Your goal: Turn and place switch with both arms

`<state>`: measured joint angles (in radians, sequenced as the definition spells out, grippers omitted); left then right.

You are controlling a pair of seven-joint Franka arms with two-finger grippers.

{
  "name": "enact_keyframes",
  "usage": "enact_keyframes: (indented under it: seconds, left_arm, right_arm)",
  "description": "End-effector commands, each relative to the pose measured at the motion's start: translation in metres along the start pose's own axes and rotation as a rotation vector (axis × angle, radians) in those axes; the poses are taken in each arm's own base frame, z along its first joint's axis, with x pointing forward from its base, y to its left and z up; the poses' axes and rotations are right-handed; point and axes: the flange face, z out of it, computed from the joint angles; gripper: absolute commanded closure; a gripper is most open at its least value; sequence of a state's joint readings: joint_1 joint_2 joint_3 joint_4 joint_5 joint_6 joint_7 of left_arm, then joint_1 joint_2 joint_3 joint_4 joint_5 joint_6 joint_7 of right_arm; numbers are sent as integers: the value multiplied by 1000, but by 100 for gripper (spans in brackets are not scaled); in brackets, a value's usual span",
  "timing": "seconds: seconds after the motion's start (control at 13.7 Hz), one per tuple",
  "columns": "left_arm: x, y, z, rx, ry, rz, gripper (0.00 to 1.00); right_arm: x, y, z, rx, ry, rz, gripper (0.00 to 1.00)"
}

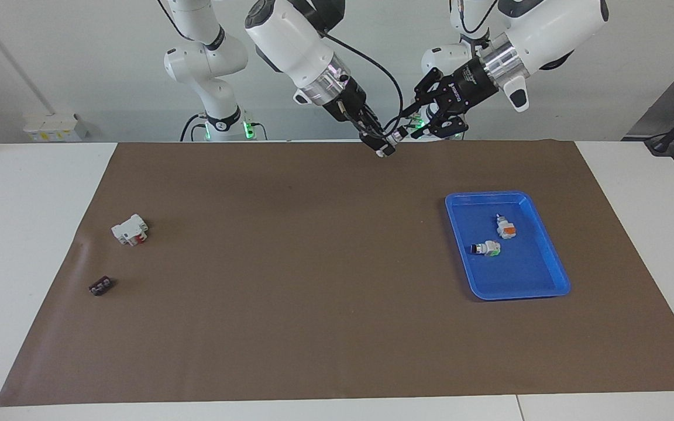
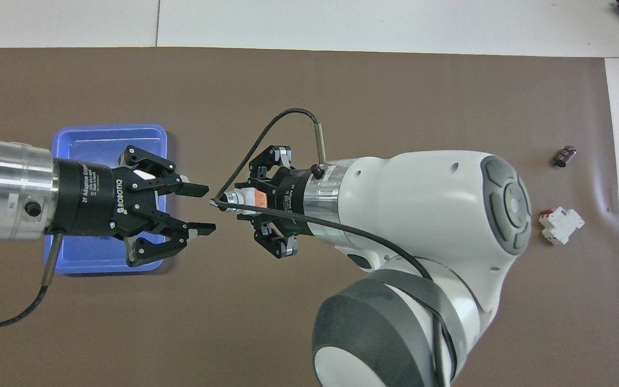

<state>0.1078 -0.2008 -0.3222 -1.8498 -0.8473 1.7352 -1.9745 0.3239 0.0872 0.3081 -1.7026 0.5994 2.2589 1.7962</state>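
Note:
The whole switch (image 2: pixel 247 198) will come along stiffly when I carry it by its knob end, because a silvery collar (image 2: pixel 231 199) connects the switch's knob to its white body.
The switch (image 2: pixel 239 200) is held tilted in the air over the brown mat (image 2: pixel 342 97), knob end up, with my right gripper (image 2: pixel 249 201) shut on its white body. Its orange-red block (image 2: pixel 259 199) sits between the fingers and its black knob (image 2: pixel 219 203) sticks out toward my left gripper. In the facing view the right gripper (image 1: pixel 381 146) carries the switch (image 1: pixel 395 135) at its tip. My left gripper (image 2: pixel 202 209) faces the knob with a small gap, fingers open and nothing between them; in the facing view the left gripper (image 1: pixel 426 127) hangs beside the switch.
A blue tray (image 1: pixel 527 272) lies toward the left arm's end with two similar switches in it, one green-blocked (image 1: pixel 488 249) and one orange-blocked (image 1: pixel 507 228). A white breaker (image 1: pixel 130 230) and a small black part (image 1: pixel 100 286) lie toward the right arm's end.

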Motion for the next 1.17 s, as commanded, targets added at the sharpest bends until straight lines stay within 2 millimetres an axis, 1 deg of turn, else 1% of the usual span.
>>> enact_keyframes:
  seconds: [0.0, 0.51, 0.66, 0.73, 0.87, 1.02, 1.09]
  left_arm:
    - [3, -7, 3, -23, -13, 8, 44]
    - [2, -7, 4, -35, -18, 8, 45]
    - [-4, -12, 10, -33, -18, 22, 45]
    - [-2, -10, 12, -38, -19, 16, 44]
    - [-5, -14, 17, -40, -20, 23, 44]
    - [-4, -15, 17, -43, -20, 23, 47]
    - [-3, -14, 18, -43, -21, 19, 51]
  right_arm:
    - [1, 2, -2, 3, 15, -27, 100]
    - [1, 2, -2, 3, 15, -27, 100]
    - [1, 2, -2, 3, 15, -27, 100]
    - [1, 2, -2, 3, 15, -27, 100]
    - [1, 2, -2, 3, 15, -27, 100]
    - [1, 2, -2, 3, 15, -27, 100]
    - [2, 2, -1, 2, 16, -26, 100]
